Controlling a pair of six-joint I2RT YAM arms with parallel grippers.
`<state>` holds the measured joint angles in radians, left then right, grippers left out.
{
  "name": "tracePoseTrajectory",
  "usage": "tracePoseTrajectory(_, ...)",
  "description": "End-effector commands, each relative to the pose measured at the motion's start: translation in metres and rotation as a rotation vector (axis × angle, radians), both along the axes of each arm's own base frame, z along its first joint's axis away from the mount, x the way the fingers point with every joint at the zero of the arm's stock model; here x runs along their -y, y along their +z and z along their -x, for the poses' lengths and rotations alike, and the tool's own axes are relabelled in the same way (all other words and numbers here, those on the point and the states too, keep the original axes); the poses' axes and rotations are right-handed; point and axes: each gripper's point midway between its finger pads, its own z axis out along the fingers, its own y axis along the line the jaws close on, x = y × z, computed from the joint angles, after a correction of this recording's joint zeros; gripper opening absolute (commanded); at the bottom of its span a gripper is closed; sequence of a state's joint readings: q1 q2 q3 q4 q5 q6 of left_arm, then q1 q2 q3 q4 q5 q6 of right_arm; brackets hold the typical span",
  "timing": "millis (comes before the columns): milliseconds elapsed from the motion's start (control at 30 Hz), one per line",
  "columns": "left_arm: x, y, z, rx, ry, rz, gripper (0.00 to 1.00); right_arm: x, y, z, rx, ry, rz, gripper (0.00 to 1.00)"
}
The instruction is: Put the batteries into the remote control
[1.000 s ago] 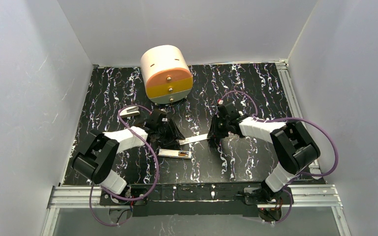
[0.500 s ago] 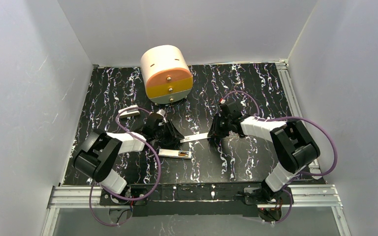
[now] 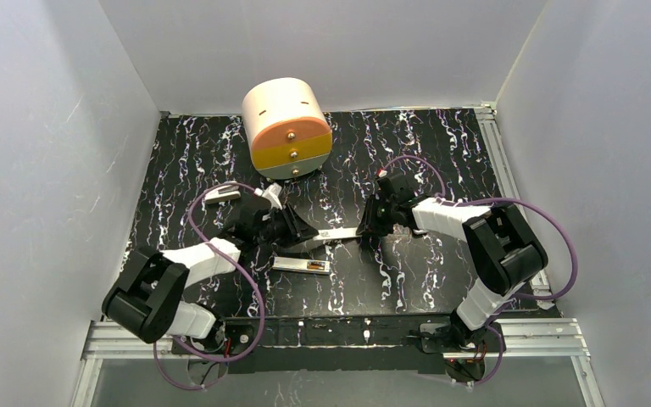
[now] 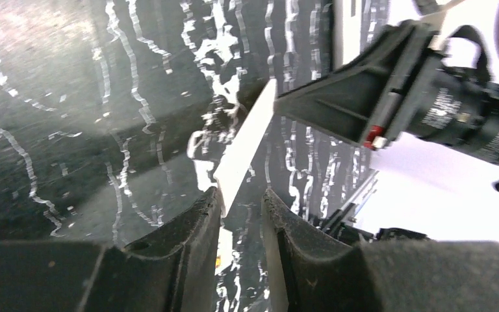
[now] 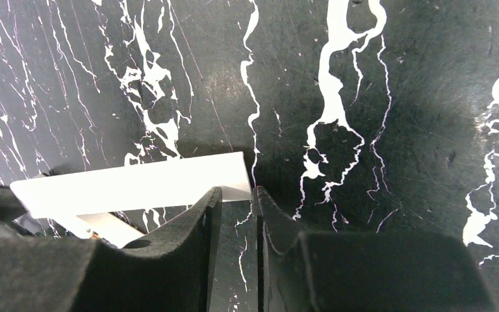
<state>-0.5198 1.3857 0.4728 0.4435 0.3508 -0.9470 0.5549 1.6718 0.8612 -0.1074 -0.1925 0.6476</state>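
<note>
Only the white bar's corner (image 5: 240,187) touches my right gripper's fingers, so my left gripper should hold the bar's far end (image 4: 227,186) while my right gripper grips the bar deeper.
A narrow white bar (image 3: 335,235) hangs just above the black marbled table between my two grippers. My right gripper (image 3: 363,231) stands at its right end (image 5: 234,179) with the jaws narrowly apart. My left gripper (image 4: 242,195) stands at the bar's other end with its jaws narrowly apart. That end (image 4: 229,182) lies against the left finger, with a gap to the right one. The white remote control (image 3: 298,264) lies flat on the table just below the bar. A coppery-brown battery (image 3: 316,267) sits in its right end.
A round white drawer unit (image 3: 286,127) with orange and yellow fronts stands at the back. A small white-grey wedge-shaped piece (image 3: 220,193) lies on the table behind the left arm. Purple cables loop over both arms.
My left arm lifted and its gripper came up to the bar's left end while its jaws narrowed. The right gripper held the bar almost still.
</note>
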Motion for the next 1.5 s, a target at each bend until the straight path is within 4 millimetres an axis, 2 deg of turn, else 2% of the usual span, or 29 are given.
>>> tracePoseTrajectory(0, 0.018, 0.030, 0.005, 0.041, -0.080, 0.110, 0.28, 0.003, -0.025, 0.029, -0.110, 0.049, 0.053, 0.33)
tracePoseTrajectory(267, 0.032, 0.027, -0.001, 0.003, -0.117, 0.160, 0.29, -0.007, -0.017, 0.029, -0.105, 0.071, 0.003, 0.35)
tracePoseTrajectory(433, 0.029, 0.030, -0.011, 0.023, -0.057, 0.153, 0.25, -0.005, -0.019, 0.031, -0.111, 0.070, 0.011, 0.35)
tracePoseTrajectory(533, 0.026, 0.031, -0.012, 0.032, -0.045, 0.150, 0.20, -0.004, -0.018, 0.031, -0.106, 0.068, 0.013, 0.35)
tracePoseTrajectory(667, 0.026, 0.029, -0.011, 0.026, -0.062, 0.153, 0.02, -0.007, -0.010, 0.027, -0.074, 0.068, -0.009, 0.38)
tracePoseTrajectory(767, 0.027, 0.031, -0.010, 0.019, -0.098, 0.167, 0.00, -0.011, 0.002, 0.024, -0.038, 0.055, -0.050, 0.43)
tracePoseTrajectory(833, 0.026, 0.038, -0.010, 0.022, -0.132, 0.186, 0.00, -0.014, 0.016, 0.020, 0.001, 0.049, -0.089, 0.48)
tracePoseTrajectory(1000, 0.017, 0.065, -0.004, -0.017, -0.288, 0.263, 0.00, -0.020, 0.061, 0.009, 0.113, 0.003, -0.239, 0.71)
tracePoseTrajectory(1133, 0.014, 0.096, -0.003, -0.050, -0.367, 0.363, 0.00, -0.030, 0.104, 0.011, 0.177, -0.013, -0.455, 0.79)
tracePoseTrajectory(1233, 0.011, 0.122, 0.004, -0.035, -0.431, 0.419, 0.00, -0.037, 0.145, 0.017, 0.246, 0.009, -0.643, 0.80)
tracePoseTrajectory(1333, 0.006, 0.145, 0.009, -0.011, -0.477, 0.458, 0.00, -0.040, 0.173, 0.028, 0.269, 0.034, -0.759, 0.76)
tracePoseTrajectory(1467, 0.002, 0.171, 0.018, 0.048, -0.552, 0.485, 0.00, -0.040, 0.201, 0.040, 0.300, 0.071, -0.874, 0.55)
